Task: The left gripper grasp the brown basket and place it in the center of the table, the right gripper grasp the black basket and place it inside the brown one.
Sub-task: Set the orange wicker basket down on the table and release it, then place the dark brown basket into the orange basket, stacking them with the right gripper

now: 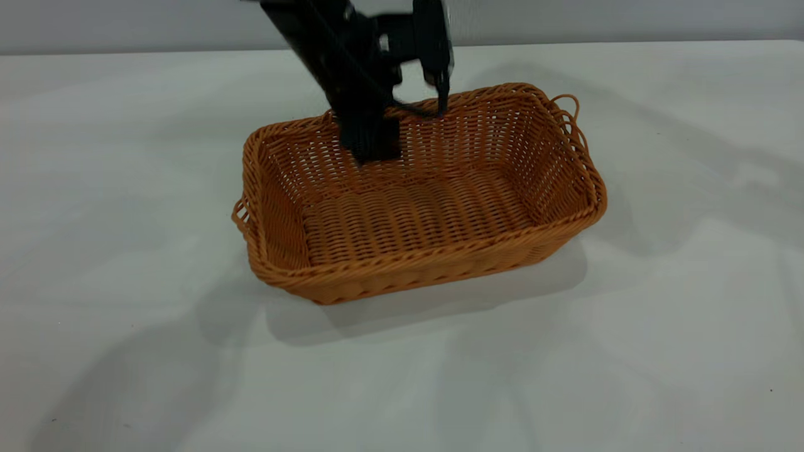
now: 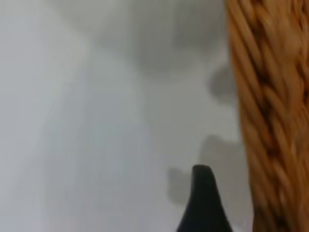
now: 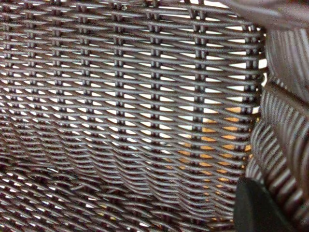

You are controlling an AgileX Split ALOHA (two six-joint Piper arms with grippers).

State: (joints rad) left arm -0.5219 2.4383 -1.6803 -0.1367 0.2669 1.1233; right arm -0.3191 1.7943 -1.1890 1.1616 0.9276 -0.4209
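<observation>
My open left gripper straddles the brown basket's far rim [image 1: 411, 113] and blocks the way, so it should back clear before my right gripper lowers the black basket inside [image 1: 418, 215].
The brown basket [image 1: 418, 207] stands empty in the middle of the white table [image 1: 125, 188]. My left gripper [image 1: 407, 125] comes down from the top of the exterior view and straddles the basket's far long rim, open. In the left wrist view one of its fingertips [image 2: 203, 181] hangs over the table with a gap to the braided rim [image 2: 270, 111]. The black basket [image 3: 125, 106] fills the right wrist view, with orange showing through its weave. My right gripper [image 3: 265, 193] is shut on its braided rim, one finger against the wall. Both are outside the exterior view.
White tabletop lies on all sides of the brown basket, with soft shadows across it. A grey wall [image 1: 628, 19] runs behind the table's far edge. No other objects show.
</observation>
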